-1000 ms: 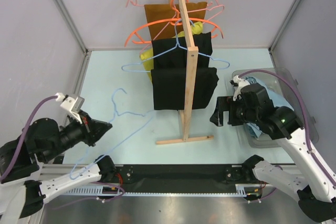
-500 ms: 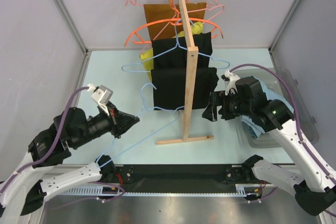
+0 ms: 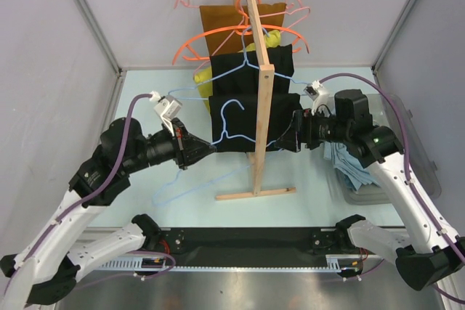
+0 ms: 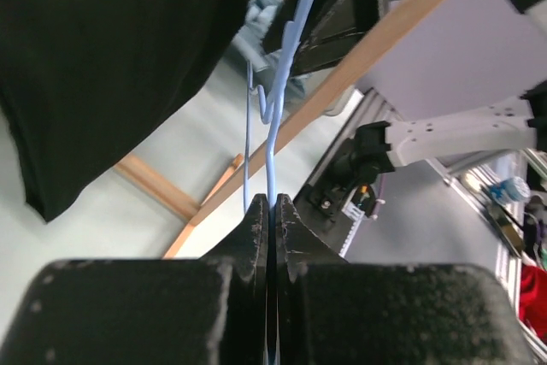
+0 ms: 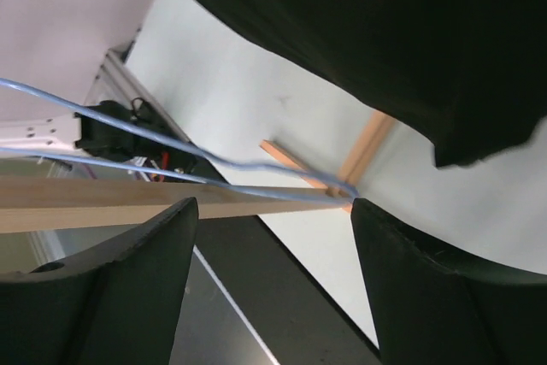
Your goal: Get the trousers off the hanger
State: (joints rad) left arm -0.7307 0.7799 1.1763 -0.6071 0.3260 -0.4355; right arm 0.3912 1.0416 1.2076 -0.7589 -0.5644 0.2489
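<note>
I should hold the light-blue hanger by its far arm (image 3: 274, 142) with my right gripper while my left gripper grips it again, because it tilts in my left gripper with its bottom wire (image 3: 200, 188) at an angle.
My left gripper (image 3: 200, 152) is shut on the wire of the light-blue hanger (image 3: 231, 112) and holds it bare in the air, its hook in front of the black garment on the rack. In the left wrist view the jaws (image 4: 272, 215) pinch the hanger's wire (image 4: 272, 138). The light sky-blue trousers (image 3: 347, 166) lie crumpled in the clear bin (image 3: 420, 152) at the right, off the hanger. My right gripper (image 3: 288, 140) is open and empty beside the rack's post. In the right wrist view the gripper (image 5: 273, 241) has the hanger's wires (image 5: 171, 150) ahead of it.
A wooden rack (image 3: 260, 85) stands mid-table with black garments (image 3: 240, 125), a brown one (image 3: 221, 27), a yellow cloth (image 3: 202, 78), orange and pink hangers (image 3: 218, 40) and another light-blue hanger (image 3: 240, 70). Its foot bar (image 3: 254, 194) lies on the table. Grey walls stand on both sides.
My left arm has carried the hanger up and to the right, from the near left to the front of the rack. My right gripper has moved left from the bin to the post.
</note>
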